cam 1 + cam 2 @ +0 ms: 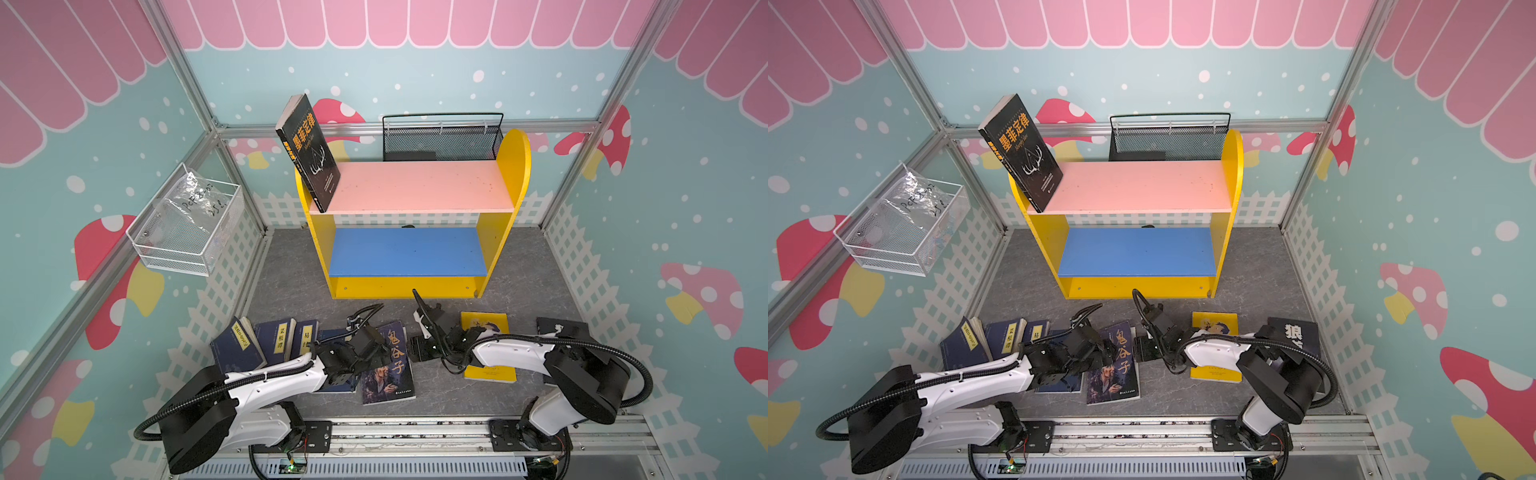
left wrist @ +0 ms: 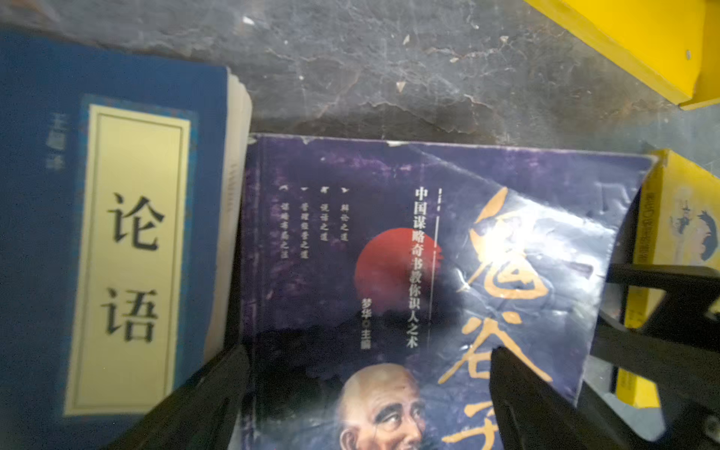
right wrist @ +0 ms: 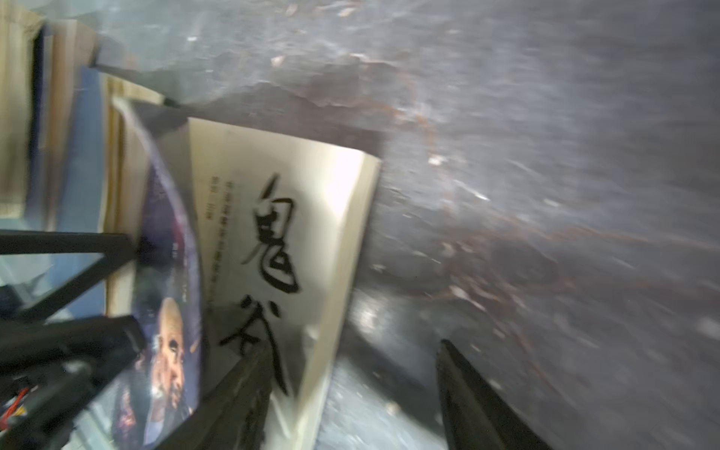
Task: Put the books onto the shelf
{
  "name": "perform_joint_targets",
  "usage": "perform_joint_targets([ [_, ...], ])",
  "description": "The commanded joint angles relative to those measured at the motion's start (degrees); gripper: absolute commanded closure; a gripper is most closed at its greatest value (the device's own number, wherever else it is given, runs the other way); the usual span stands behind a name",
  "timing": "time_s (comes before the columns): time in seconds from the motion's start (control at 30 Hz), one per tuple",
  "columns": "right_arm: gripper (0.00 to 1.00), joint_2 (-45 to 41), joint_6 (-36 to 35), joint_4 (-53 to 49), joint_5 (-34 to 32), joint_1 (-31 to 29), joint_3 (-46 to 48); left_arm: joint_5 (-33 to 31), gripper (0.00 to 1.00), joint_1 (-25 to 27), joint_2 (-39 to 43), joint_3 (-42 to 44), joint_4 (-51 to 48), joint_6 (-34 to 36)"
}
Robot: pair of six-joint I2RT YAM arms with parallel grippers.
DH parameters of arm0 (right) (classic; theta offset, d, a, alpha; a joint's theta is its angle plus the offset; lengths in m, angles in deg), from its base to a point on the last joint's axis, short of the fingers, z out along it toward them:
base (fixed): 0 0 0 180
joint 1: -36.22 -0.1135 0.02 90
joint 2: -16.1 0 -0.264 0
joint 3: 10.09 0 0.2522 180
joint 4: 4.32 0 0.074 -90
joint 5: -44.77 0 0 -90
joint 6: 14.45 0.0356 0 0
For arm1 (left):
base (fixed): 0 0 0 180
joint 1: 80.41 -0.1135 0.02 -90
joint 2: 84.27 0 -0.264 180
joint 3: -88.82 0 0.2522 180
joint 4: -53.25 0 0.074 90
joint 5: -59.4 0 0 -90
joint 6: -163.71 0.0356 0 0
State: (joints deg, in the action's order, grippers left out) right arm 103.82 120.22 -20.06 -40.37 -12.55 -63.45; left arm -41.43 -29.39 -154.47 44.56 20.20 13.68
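My left gripper hangs over the half-open portrait cover (image 1: 393, 372), so it should back off and take the book by its spine (image 2: 251, 277) while my right gripper steadies the book.
The shelf (image 1: 415, 187) has yellow sides, a pink upper board and a blue lower board. A black book (image 1: 309, 153) leans upright at the left end of the pink board. The other books lie on the grey floor: navy ones (image 1: 237, 345), a dark portrait-cover book (image 1: 390, 374), a yellow one (image 1: 484, 324) and a black one (image 1: 561, 326). My left gripper (image 2: 364, 350) hangs open just above the portrait cover (image 2: 350, 253). My right gripper (image 3: 354, 345) is open at that book's right edge. The cover (image 3: 171, 272) is lifted, one finger lies on the title page (image 3: 272, 233), and the other is over the floor.
A black wire mesh basket (image 1: 442, 141) stands behind the shelf. A white wire basket (image 1: 187, 228) holding a plastic bag hangs on the left wall. The aluminium rail (image 1: 395, 436) that carries both arm bases runs along the front. Walls close in on three sides.
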Motion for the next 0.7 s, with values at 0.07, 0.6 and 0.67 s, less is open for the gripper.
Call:
perform_joint_targets([
  [0.07, 0.26, -8.5, 1.8, -9.6, -8.3, -0.2, -0.3, -2.3, 0.01, 0.5, -1.8, 1.7, -6.4, -2.2],
  [0.6, 0.53, 3.0, 1.4, -1.0, 0.2, -1.1, 0.5, 7.0, 0.02, 2.9, -1.3, 2.6, 8.7, 1.4],
  [0.67, 0.59, 5.1, 1.4, -1.1, -0.3, -1.2, 0.5, 8.2, 0.02, 2.7, 0.6, 2.9, 11.5, 2.0],
])
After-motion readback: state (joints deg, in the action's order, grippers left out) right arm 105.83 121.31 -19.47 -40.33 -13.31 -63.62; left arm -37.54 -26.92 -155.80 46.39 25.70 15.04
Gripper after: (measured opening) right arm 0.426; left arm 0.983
